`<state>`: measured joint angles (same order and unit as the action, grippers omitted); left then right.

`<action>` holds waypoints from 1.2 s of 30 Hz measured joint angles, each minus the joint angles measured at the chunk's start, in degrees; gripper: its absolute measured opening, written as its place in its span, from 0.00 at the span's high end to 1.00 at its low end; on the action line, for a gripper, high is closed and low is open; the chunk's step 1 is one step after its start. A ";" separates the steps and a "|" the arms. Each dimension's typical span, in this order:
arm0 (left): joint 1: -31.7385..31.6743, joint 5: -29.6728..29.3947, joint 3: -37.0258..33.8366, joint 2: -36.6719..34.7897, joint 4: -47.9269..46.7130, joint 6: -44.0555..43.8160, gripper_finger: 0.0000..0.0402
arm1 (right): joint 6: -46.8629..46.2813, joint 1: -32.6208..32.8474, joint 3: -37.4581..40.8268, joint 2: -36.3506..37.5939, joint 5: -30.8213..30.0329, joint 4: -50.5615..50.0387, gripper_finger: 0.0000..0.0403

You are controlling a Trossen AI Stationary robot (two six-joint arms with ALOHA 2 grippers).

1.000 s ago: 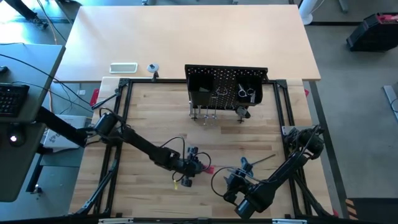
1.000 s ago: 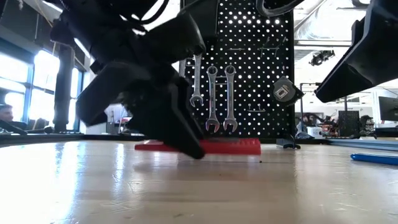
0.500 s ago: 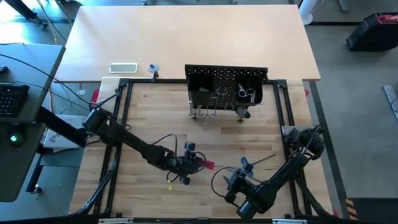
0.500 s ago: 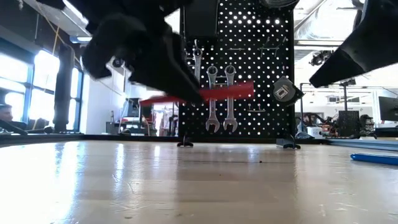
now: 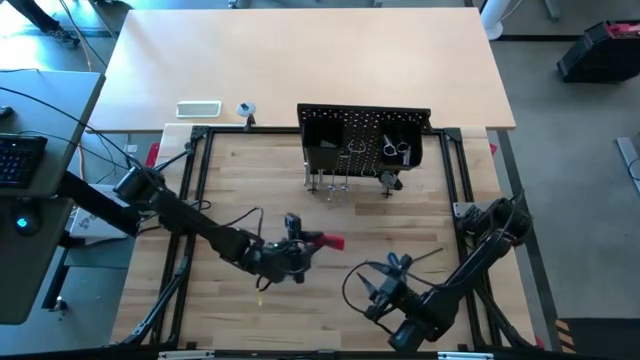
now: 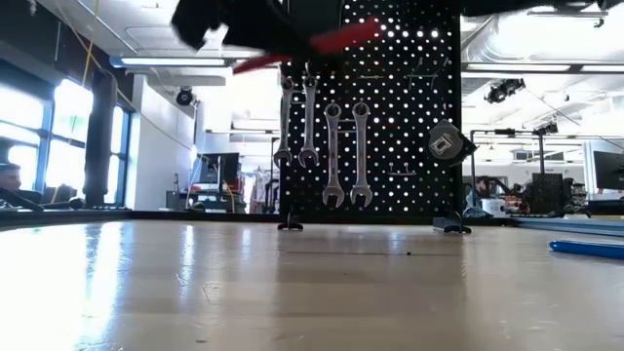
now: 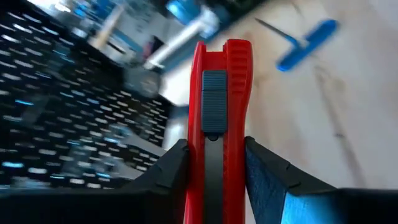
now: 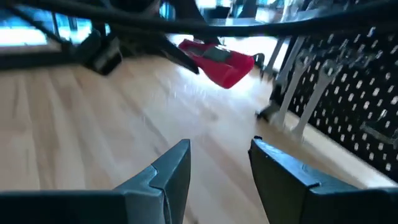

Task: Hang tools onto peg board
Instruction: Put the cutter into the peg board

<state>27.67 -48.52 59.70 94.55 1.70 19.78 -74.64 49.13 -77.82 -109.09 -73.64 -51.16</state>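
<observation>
My right gripper is open and the red-handled tool's loose end (image 5: 331,242) sticks out clear of my left gripper. My right gripper keeps going toward that red tip (image 5: 339,243) and closes across it.
My left gripper (image 5: 308,245) is shut on the red-handled tool (image 5: 328,241), a flat red body with a dark slider (image 7: 214,99), raised above the middle of the table. Far behind stands the black peg board (image 5: 365,135), with silver wrenches (image 6: 333,151) hanging on it by their upper ends. My right gripper (image 5: 383,283) hovers open near the table's front edge, nothing between its fingers (image 8: 168,177). A black key with a blue end (image 5: 425,256) lies flat on the table right of it. My left gripper pinches the red-handled tool's rear end (image 7: 214,155) between its two fingers (image 7: 171,171), one on each long side. The fingers lie along the tool, nearly level, from the table's left. The tool sticks out past the fingertips, lifted clear, its free end (image 6: 356,31) tipped up.
A round tape measure (image 6: 444,144) and a scissors-like tool (image 5: 397,150) also hang on the board. The board stands on short feet (image 6: 288,225). A black tubular frame (image 5: 205,150) rims the table. A white tray (image 5: 198,108) lies on the pale table beyond.
My left gripper has risen and drawn a little toward the table's back, rolling its wrist. The red-handled tool has gone from lying on the table to lifted clear, its free end now tipped up. My right gripper has risen a little, still open.
</observation>
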 joint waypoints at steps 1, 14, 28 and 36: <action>0.22 -1.33 0.01 -0.48 1.36 1.78 0.73 | 0.03 0.09 -0.01 0.61 -1.10 0.03 0.60; 0.26 -6.44 0.04 -7.58 15.98 21.87 0.73 | 21.39 -0.80 -0.02 10.66 -5.08 7.21 0.60; 0.21 -7.95 0.09 -12.09 29.72 37.97 0.73 | 74.42 -9.66 -0.11 24.16 10.27 42.80 0.60; -0.33 -9.08 0.09 -12.07 38.82 47.49 0.73 | 83.05 -16.91 -0.13 25.22 16.86 56.32 0.60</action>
<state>27.33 -57.60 59.79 82.48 40.52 67.27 8.41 32.22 -77.95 -83.88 -56.77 5.17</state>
